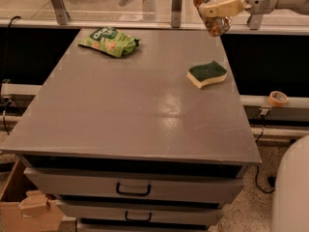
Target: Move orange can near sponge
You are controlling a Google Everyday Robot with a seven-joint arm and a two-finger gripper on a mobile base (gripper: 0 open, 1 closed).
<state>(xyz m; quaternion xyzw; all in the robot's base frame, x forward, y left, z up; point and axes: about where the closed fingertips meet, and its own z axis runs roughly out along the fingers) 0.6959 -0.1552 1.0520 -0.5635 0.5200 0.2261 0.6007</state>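
Observation:
I should turn the orange can [217, 25] upright with my gripper before I lower it beside the sponge's far edge [216, 64], because the can hangs tilted above the table's far corner.
The orange can [215, 24] is coppery brown with a silver top and hangs tilted in the air above the table's far right corner. My gripper [216, 7] is shut on the orange can, its pale fingers [227, 7] across the can's middle, with the white arm reaching in from the right. The sponge [207, 74], dark green on top over pale yellow foam, lies flat on the right side of the grey table [125, 110], below and a little nearer than the can.
A bright green snack bag [109, 41] lies at the table's far left. Drawers [133, 189] sit under the table front. A tape roll [278, 98] rests on a ledge to the right. A cardboard box [26, 207] stands at bottom left.

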